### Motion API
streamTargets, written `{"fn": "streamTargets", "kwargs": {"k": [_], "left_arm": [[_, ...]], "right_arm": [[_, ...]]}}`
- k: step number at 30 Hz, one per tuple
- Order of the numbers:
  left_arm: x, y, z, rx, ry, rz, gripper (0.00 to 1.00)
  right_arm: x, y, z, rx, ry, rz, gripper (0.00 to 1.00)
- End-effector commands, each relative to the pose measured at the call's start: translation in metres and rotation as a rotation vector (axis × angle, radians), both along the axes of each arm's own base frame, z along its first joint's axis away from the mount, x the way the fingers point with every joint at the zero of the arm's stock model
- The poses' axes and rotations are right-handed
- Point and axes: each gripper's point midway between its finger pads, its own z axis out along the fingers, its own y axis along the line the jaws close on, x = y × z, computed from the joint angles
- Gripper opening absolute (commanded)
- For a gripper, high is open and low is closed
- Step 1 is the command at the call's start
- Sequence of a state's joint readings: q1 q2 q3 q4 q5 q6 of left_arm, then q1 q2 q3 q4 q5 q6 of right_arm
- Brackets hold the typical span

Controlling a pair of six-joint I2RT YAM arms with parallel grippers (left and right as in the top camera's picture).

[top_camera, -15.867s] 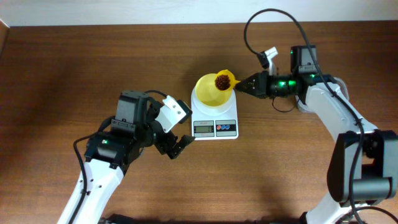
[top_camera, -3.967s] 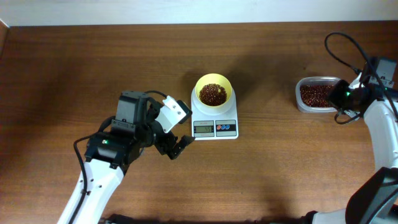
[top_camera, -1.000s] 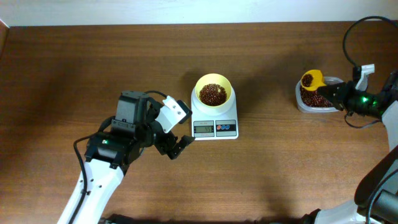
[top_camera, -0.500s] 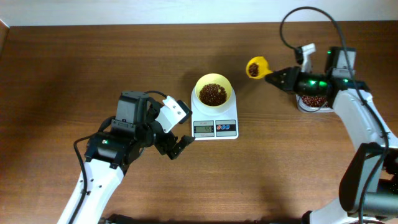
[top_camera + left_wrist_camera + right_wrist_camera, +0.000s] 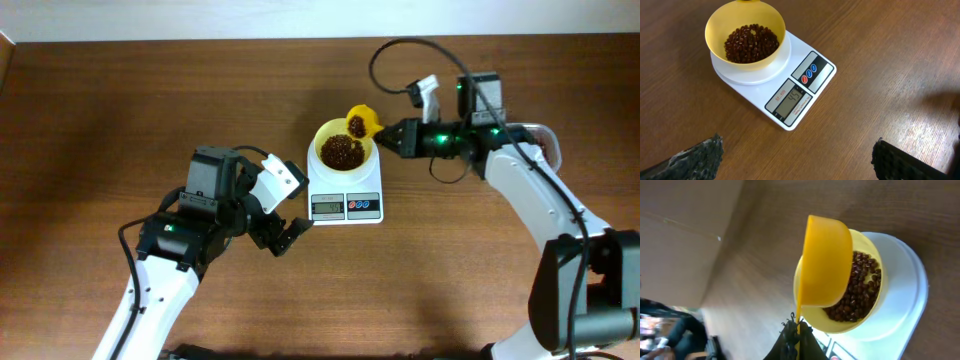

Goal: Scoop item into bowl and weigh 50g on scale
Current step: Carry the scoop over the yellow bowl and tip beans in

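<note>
Next, my right gripper tips only a few of the yellow scoop's beans into the bowl (image 5: 342, 153) and then levels the scoop, because the display (image 5: 789, 103) is just under 50g.
The pale yellow bowl (image 5: 343, 148) sits on the white scale (image 5: 345, 195) and holds dark reddish-brown beans (image 5: 342, 150). In the left wrist view the bowl (image 5: 722, 22) and beans (image 5: 750, 43) show on the scale (image 5: 785, 95), whose display reads 45. My right gripper (image 5: 403, 138) is shut on the handle of the yellow scoop (image 5: 361, 123), which holds beans over the bowl's far-right rim. In the right wrist view the scoop (image 5: 826, 262) is tilted over the bowl (image 5: 870, 315), my right gripper (image 5: 796, 328) pinching its handle. My left gripper (image 5: 290, 232) is open and empty, left of the scale's front.
The clear plastic tub (image 5: 546, 140) stands at the right, mostly hidden behind my right arm. The table's far edge meets a white wall.
My right gripper has carried the loaded scoop left from beside the tub to over the bowl's rim. The left arm has not moved.
</note>
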State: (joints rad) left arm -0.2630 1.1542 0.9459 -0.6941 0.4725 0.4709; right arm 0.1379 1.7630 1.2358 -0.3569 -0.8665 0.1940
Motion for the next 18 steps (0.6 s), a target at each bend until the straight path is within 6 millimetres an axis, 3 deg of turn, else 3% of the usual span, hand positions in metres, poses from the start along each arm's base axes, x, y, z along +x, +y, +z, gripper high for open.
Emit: {"fn": "streamTargets", "kwargs": {"k": [1, 18], "left_arm": [[-0.0018, -0.0013, -0.0021, -0.015, 0.017, -0.001, 0.99], [-0.0018, -0.0013, -0.002, -0.015, 0.017, -0.001, 0.99]], "right_arm": [[0.0014, 0.0063, -0.0095, -0.093, -0.105, 0.052, 0.04], [0.0011, 0.0075, -0.0116, -0.232, -0.427, 0.266, 0.04]]}}
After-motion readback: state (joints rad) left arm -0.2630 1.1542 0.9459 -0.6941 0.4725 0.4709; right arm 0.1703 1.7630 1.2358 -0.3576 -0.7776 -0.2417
